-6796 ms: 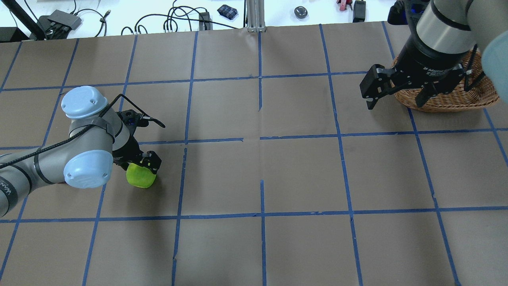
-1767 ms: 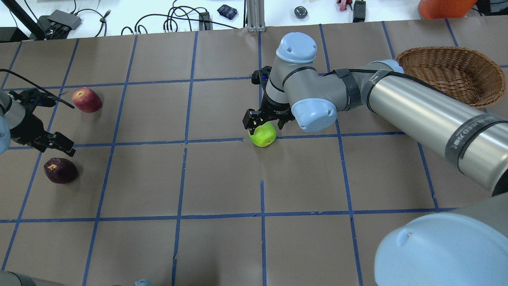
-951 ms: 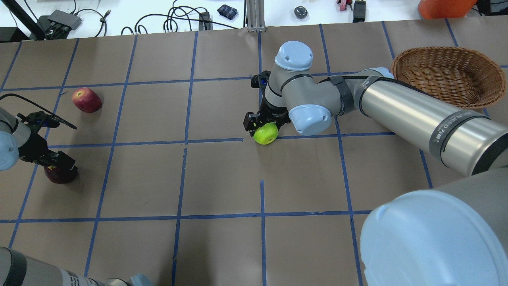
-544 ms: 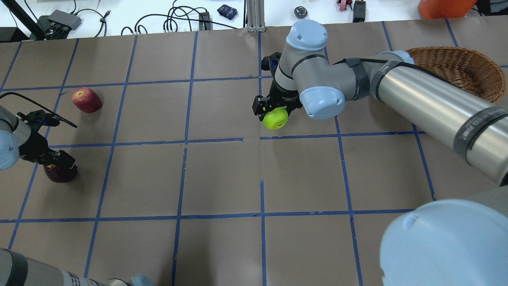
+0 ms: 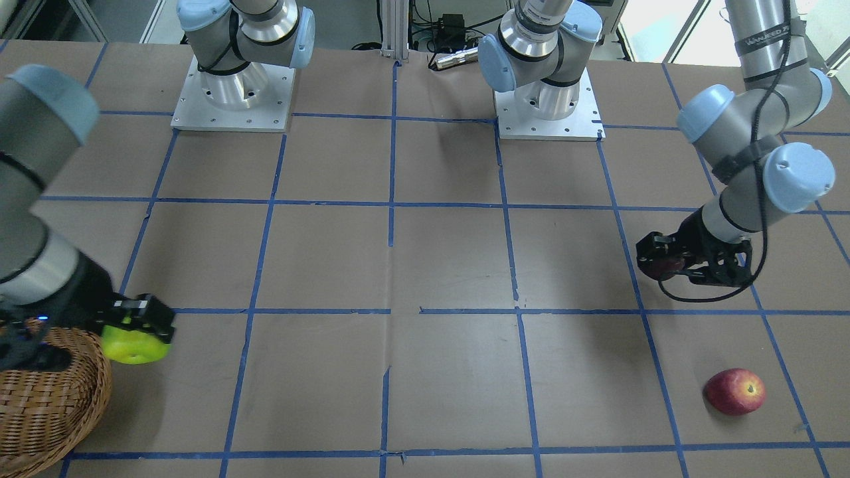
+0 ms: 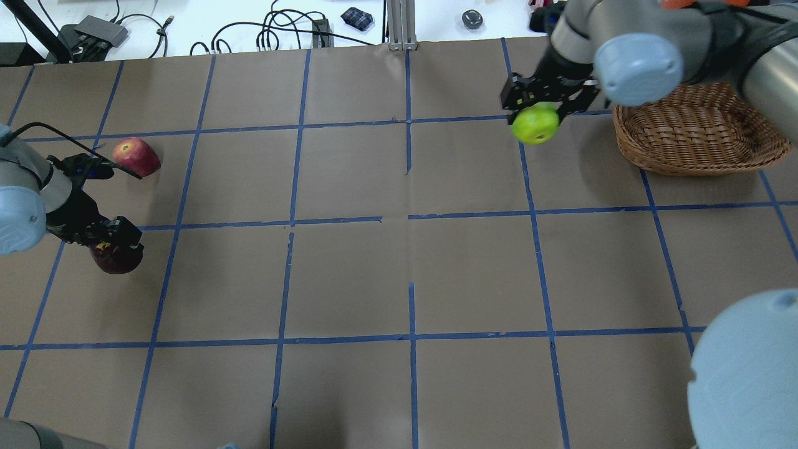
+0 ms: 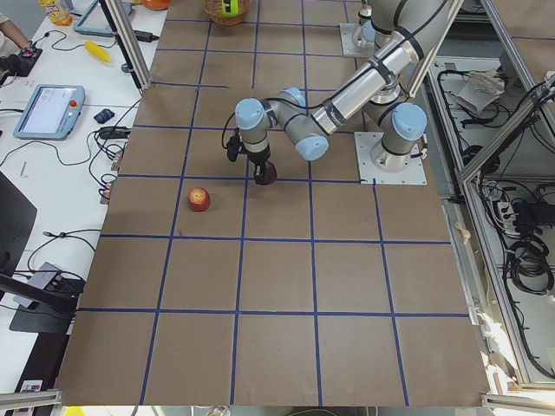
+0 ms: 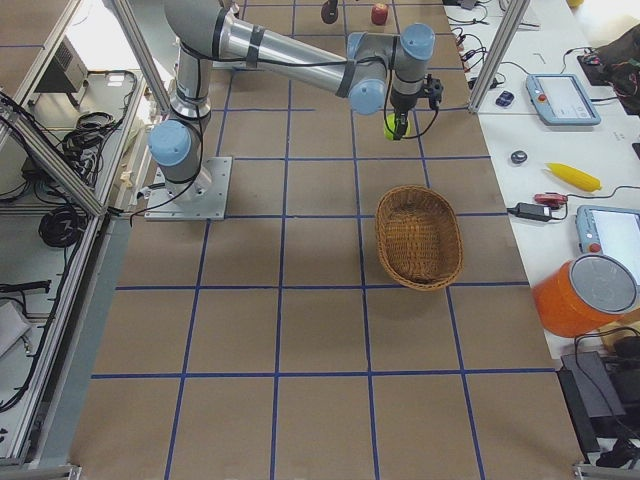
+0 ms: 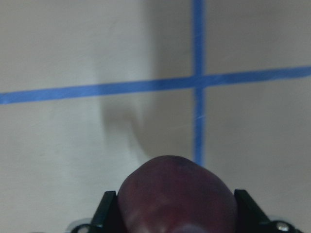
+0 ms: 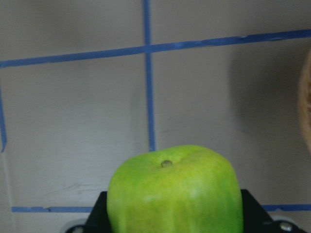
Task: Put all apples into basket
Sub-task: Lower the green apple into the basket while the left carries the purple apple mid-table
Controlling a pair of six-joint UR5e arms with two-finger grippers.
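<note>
The wicker basket is too far away for my left gripper to reach. Next, I put the dark maroon apple down in the middle of the table (image 5: pixel 396 306) so that my right gripper can take it.
My right gripper (image 6: pixel 541 114) is shut on the lime green apple (image 6: pixel 535 124) and holds it in the air just left of the wicker basket (image 6: pixel 698 134). The basket looks empty in the right exterior view (image 8: pixel 418 237). The green apple fills the right wrist view (image 10: pixel 175 189), with the basket's rim at its right edge. My left gripper (image 6: pixel 114 245) is shut on the dark maroon apple (image 6: pixel 116 257), low over the table at the far left; this apple also shows in the left wrist view (image 9: pixel 177 194). The red apple (image 6: pixel 136 156) lies on the table just beyond it.
Blue tape lines grid the brown table. A white bench with cables and small devices (image 6: pixel 287 28) runs along the far edge. The two arm bases (image 5: pixel 232 93) stand on the robot's side. My right arm's elbow (image 6: pixel 748 374) blocks the overhead view's lower right corner.
My right gripper has carried the green apple from the table's middle up and right, to beside the basket. My left gripper closed on the maroon apple and shifted slightly towards the red one.
</note>
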